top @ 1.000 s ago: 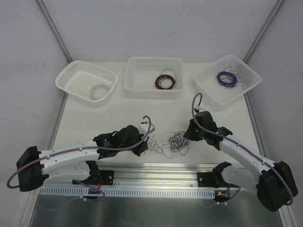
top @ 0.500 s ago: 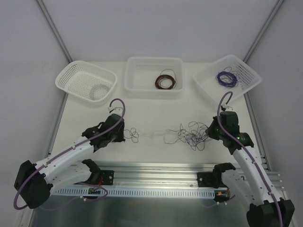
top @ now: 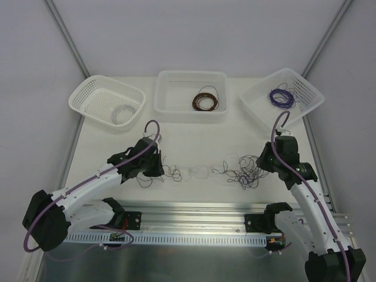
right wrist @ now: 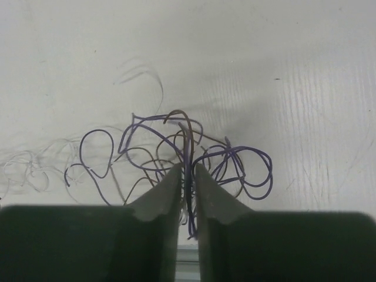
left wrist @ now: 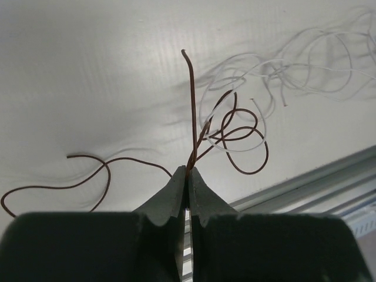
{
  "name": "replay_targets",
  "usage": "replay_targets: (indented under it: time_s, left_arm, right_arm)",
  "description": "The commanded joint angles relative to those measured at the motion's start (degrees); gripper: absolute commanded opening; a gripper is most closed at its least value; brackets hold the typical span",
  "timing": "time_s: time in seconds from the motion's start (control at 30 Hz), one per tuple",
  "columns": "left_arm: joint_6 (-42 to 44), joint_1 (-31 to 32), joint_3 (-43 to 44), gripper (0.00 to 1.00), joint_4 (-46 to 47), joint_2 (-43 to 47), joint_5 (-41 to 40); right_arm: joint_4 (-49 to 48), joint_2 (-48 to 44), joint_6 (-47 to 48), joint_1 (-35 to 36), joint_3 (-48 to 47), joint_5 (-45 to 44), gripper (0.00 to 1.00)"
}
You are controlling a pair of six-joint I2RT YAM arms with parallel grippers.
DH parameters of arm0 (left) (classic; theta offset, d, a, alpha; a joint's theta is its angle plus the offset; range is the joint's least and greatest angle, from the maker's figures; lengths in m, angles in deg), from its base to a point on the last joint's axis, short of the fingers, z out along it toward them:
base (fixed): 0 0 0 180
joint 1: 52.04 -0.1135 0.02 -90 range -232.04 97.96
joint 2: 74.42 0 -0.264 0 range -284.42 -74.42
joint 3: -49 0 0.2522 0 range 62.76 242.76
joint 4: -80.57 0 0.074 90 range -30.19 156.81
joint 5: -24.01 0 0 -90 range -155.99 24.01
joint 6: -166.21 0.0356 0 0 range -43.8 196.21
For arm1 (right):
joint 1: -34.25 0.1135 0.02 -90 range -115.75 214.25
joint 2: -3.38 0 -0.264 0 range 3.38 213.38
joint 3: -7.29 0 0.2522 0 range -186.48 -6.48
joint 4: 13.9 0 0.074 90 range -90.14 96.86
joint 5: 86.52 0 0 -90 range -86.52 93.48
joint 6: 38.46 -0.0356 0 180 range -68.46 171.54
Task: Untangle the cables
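A whitish cable loops through the brown cables ahead (left wrist: 218,130) of my left gripper. My right gripper should hold the whitish tangle (left wrist: 278,75) first, and then I should pull the brown cables free.
The cables lie stretched in a loose line across the table between my two grippers. Brown strands (top: 171,171) are at the left, whitish strands (top: 200,172) in the middle, and a purple and brown clump (top: 244,174) at the right. My left gripper (top: 157,168) is shut on a brown strand (left wrist: 235,134) that loops ahead of its tips (left wrist: 188,170); whitish strands (left wrist: 305,59) lie beyond. My right gripper (top: 261,164) is shut on purple and brown strands of the clump (right wrist: 235,164), which run between its jaws (right wrist: 187,170).
Three white baskets stand along the back: the left one (top: 82,93) holds a white coil (top: 123,113), the middle one (top: 191,74) a brown coil (top: 204,101), the right one (top: 305,89) a purple coil (top: 281,97). An aluminium rail (top: 194,211) runs along the near edge.
Over the last second both grippers pulled apart, stretching the clump into a line. Since half a second ago the left gripper has moved slightly back toward the centre, and the strands look slacker.
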Motion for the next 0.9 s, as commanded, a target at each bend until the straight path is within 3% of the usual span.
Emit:
replay_targets:
  time_s: [0.0, 0.03, 0.13, 0.23, 0.53, 0.87]
  left_arm:
    - [0.2, 1.77, 1.98, 0.0, 6.77, -3.31, 8.59]
    - [-0.07, 2.82, 2.42, 0.0, 7.74, -4.2, 9.2]
    - [-1.04, 4.75, 3.56, 0.02, 9.06, -7.01, 9.47]
    - [-1.3, 5.64, 4.35, 0.08, 9.33, -9.48, 9.21]
    - [-1.92, 5.64, 1.29, 0.36, 9.24, -8.25, 10.7]
    - [-0.17, 6.69, 0.4, 0.33, 9.94, -9.83, 11.67]
  right_arm:
    - [-0.48, 0.44, 1.74, -0.24, 0.55, 1.6, 0.24]
    - [-0.39, 0.35, 2.7, -0.07, 0.38, 3.87, 0.38]
    - [-1.18, -1.4, 4.2, 1.6, -0.76, 6.26, 0.57]
    - [-3.02, -2.2, 5.17, 5.29, -1.81, 8.72, 0.67]
    - [-13.37, 5.6, 0.52, 21.28, -0.68, 8.11, 0.75]
    - [-24.21, 21.85, -0.64, 30.52, -2.69, 8.02, 0.76]
